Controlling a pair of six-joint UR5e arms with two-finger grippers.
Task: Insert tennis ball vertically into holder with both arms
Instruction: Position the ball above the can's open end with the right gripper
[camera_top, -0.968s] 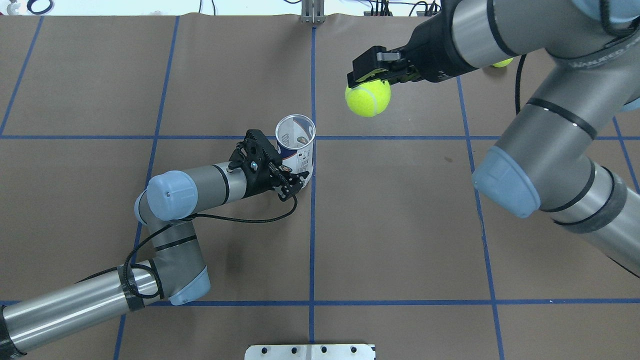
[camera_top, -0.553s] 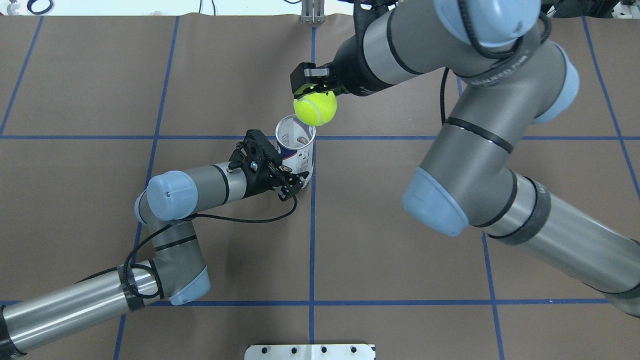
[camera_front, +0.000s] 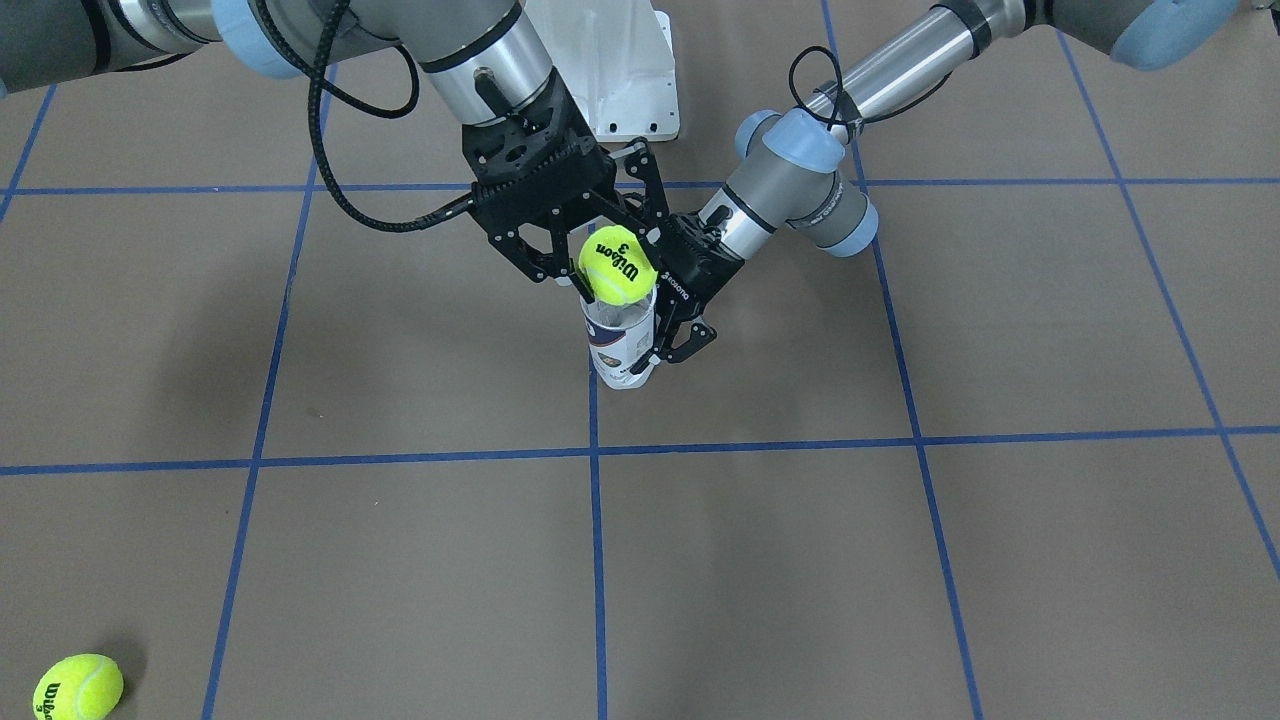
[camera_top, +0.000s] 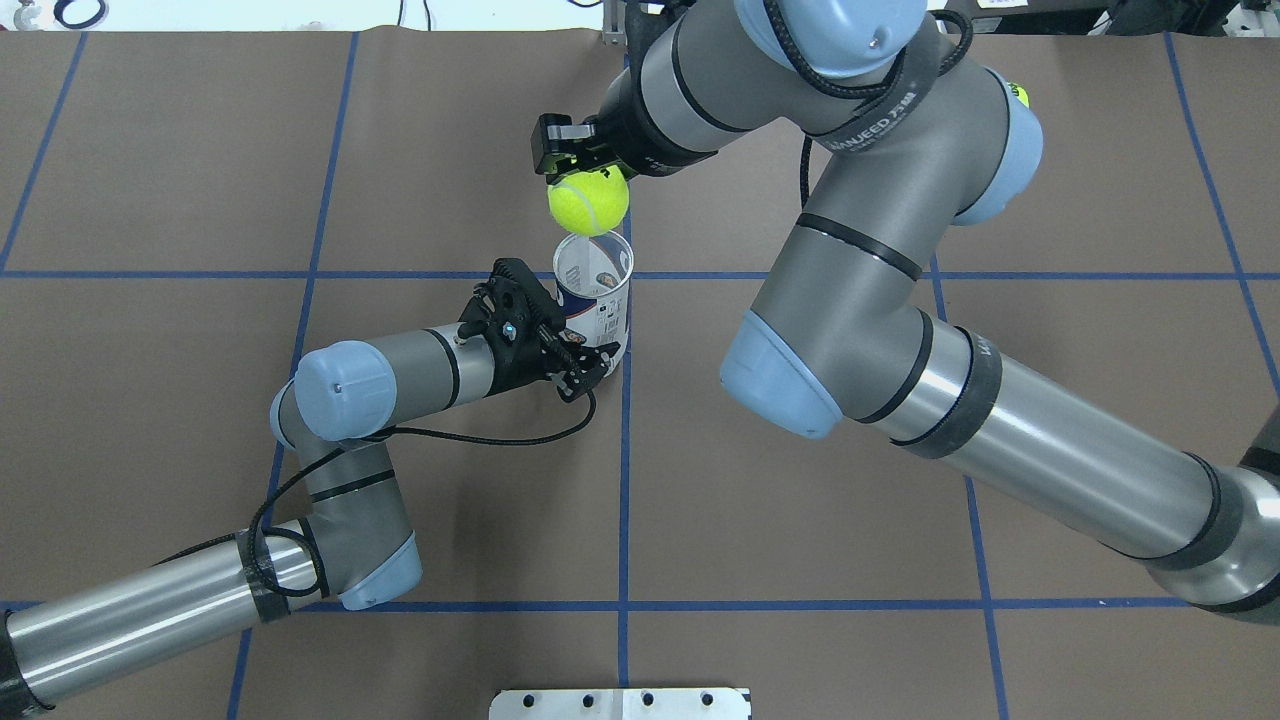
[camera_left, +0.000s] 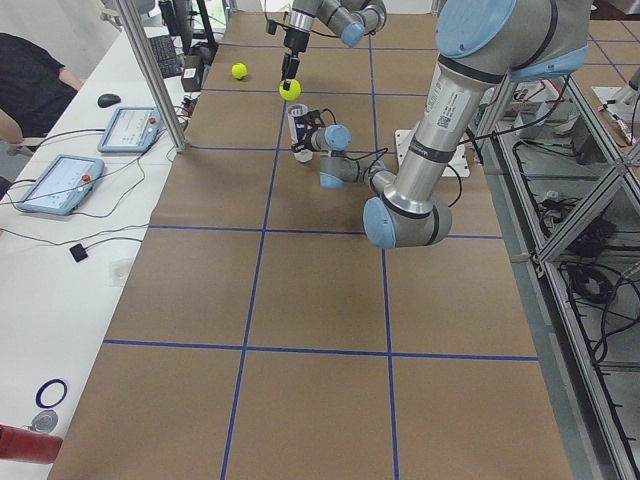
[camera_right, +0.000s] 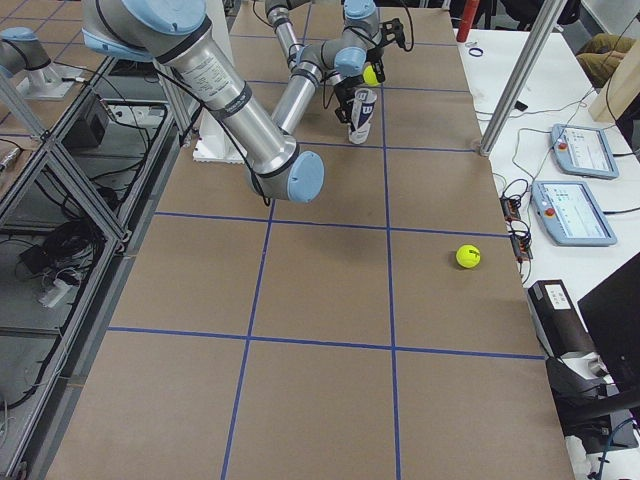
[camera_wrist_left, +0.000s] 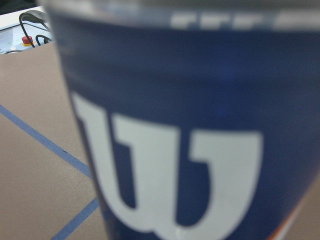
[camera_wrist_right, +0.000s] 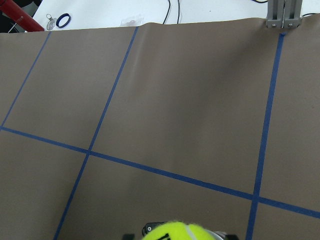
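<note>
Next, I open my right gripper at the holder's opening, because it is too narrow for fingers around the tennis ball. Then I should push the tennis ball's top with the right gripper's fingers closed.
The holder (camera_top: 596, 300), a clear can with a navy and white label, stands upright near the table's middle with its mouth open. My left gripper (camera_top: 578, 335) is shut on its lower part from the side; the left wrist view shows only the label (camera_wrist_left: 170, 165) up close. The yellow tennis ball (camera_top: 588, 203) hangs just above the holder's rim (camera_front: 618, 312), and my right gripper (camera_top: 580, 180) is shut on it from above. In the front view the ball (camera_front: 617, 265) overlaps the holder's top. The right wrist view catches only the ball's upper edge (camera_wrist_right: 180, 233).
A second tennis ball (camera_front: 77, 687) lies loose on the brown mat far from the holder, toward the operators' side. A white metal pedestal base (camera_front: 620, 80) sits at the robot's edge. A person (camera_left: 30, 85) sits at a side table with tablets (camera_left: 60, 182).
My right arm has swung left with the tennis ball, from over the table's right half to just above the holder's mouth. The left arm and holder have stayed put.
</note>
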